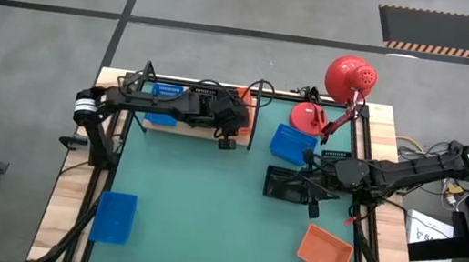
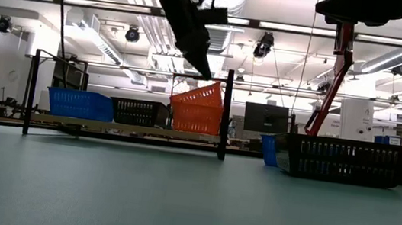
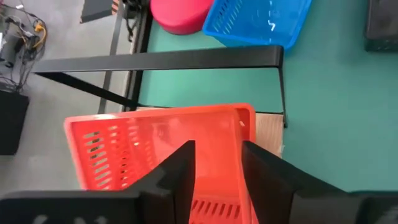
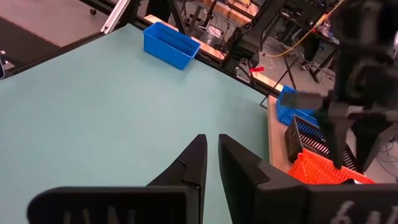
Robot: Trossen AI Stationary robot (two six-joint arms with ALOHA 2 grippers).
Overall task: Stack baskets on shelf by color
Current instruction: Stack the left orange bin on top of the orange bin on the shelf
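Note:
I am about to push the tilted orange basket (image 3: pixel 180 146), which already sits inside a matching orange rim (image 3: pixel 249 121), so the push should make it settle down level.
The shelf (image 2: pixel 126 128) stands at the table's far edge and carries a blue basket (image 2: pixel 80 104), a black basket (image 2: pixel 138 112) and, at its right end, an orange basket (image 2: pixel 197 118). A second orange basket (image 2: pixel 197 97) sits tilted in that one. My left gripper (image 2: pixel 207 75) hangs open just above the tilted basket's (image 3: pixel 155 140) raised rim, its fingers pointing down, with a small gap showing in the low view. My right gripper (image 4: pixel 210 146) is shut and hovers high over a black basket (image 1: pixel 286 186) on the green mat.
On the mat lie a blue basket (image 1: pixel 292 144) beside the red desk lamp (image 1: pixel 315 117), an orange basket (image 1: pixel 325 251) at the near right corner and a blue basket (image 1: pixel 114 217) near the left. The mat's middle (image 1: pixel 197 199) is bare.

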